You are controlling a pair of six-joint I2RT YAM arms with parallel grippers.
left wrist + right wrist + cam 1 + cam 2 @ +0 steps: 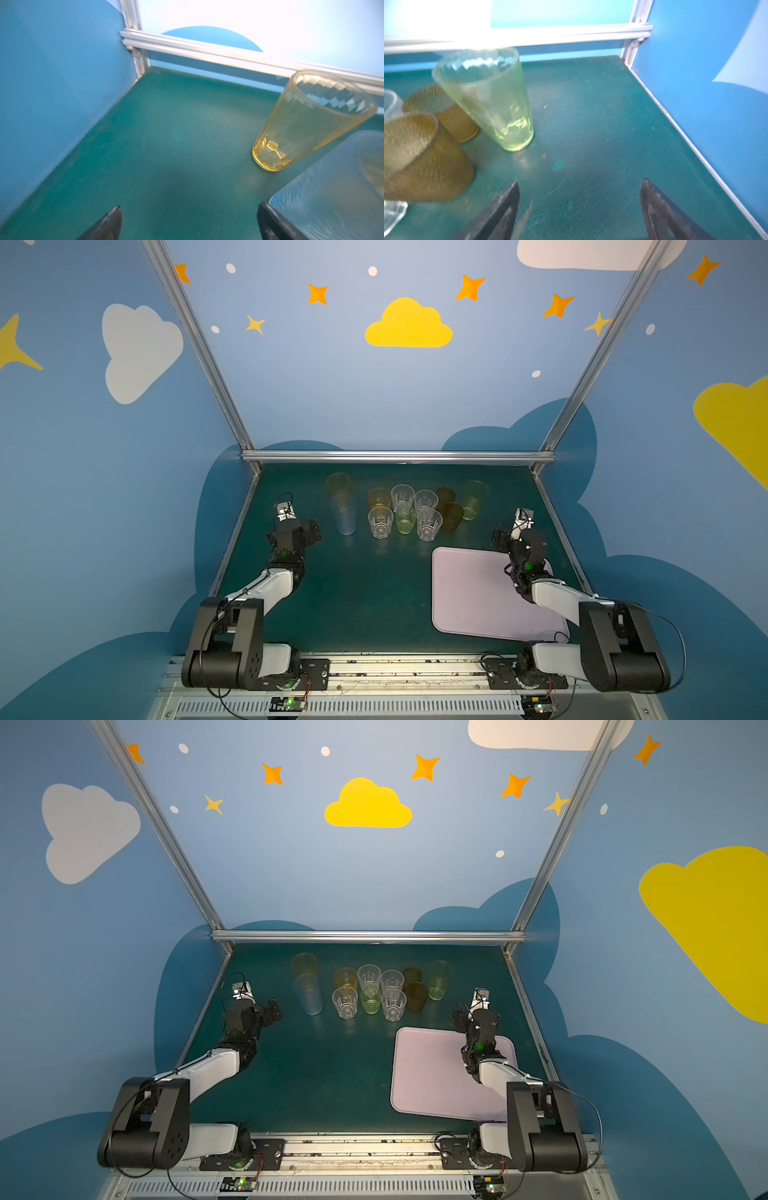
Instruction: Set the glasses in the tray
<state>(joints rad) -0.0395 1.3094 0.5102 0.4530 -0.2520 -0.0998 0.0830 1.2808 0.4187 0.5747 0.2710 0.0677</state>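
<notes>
Open mat (372, 588) leads to the tray's edge (433, 601) that faces my left gripper. My left gripper keeps moving there until its fingers close around that edge.
Several glasses stand upright in a cluster at the back of the green table in both top views. From the left there are a tall orange glass (338, 483), a tall blue glass (344, 515), short clear glasses (380, 522), a short green glass (405, 521), brown glasses (452, 516) and a tall green glass (474, 499). The lilac tray (469, 593) lies bare at the front right. My left gripper (314, 526) is open just left of the blue glass (336, 187). My right gripper (581, 180) is open, right of the green glass (488, 97), holding nothing.
Aluminium frame rails (399, 456) and blue walls close the table at the back and both sides. The right arm (528, 556) reaches over the tray's far right corner. Bare green mat (365, 593) lies between the arms in front of the glasses.
</notes>
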